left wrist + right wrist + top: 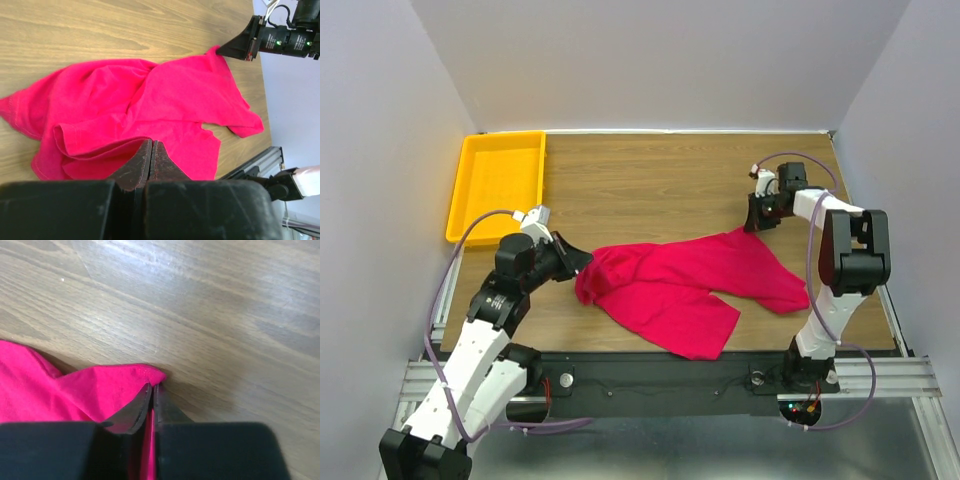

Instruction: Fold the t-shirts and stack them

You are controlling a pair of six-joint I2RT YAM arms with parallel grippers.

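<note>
The crimson-red t-shirt (665, 285) is lying crumpled near the rail, so my right gripper and my left gripper need to pull its corners toward the table's far edge (775, 141) before they fold it.
A crimson-red t-shirt (690, 280) lies crumpled across the near middle of the wooden table, stretched loosely between both arms. My left gripper (578, 262) is at the shirt's left edge. In the left wrist view its fingers (151, 142) are pressed together, with a hem fold of the t-shirt (150, 100) drawn in to their tips. My right gripper (757, 222) is at the shirt's far right corner. The right wrist view shows it (154, 386) shut on that corner of the t-shirt (75, 390), red cloth showing between the jaws.
A yellow plastic tray (457, 200) sits at the far left of the table. The table's right edge and the side wall are close to my right arm. The black rail with both arm bases runs along the near edge.
</note>
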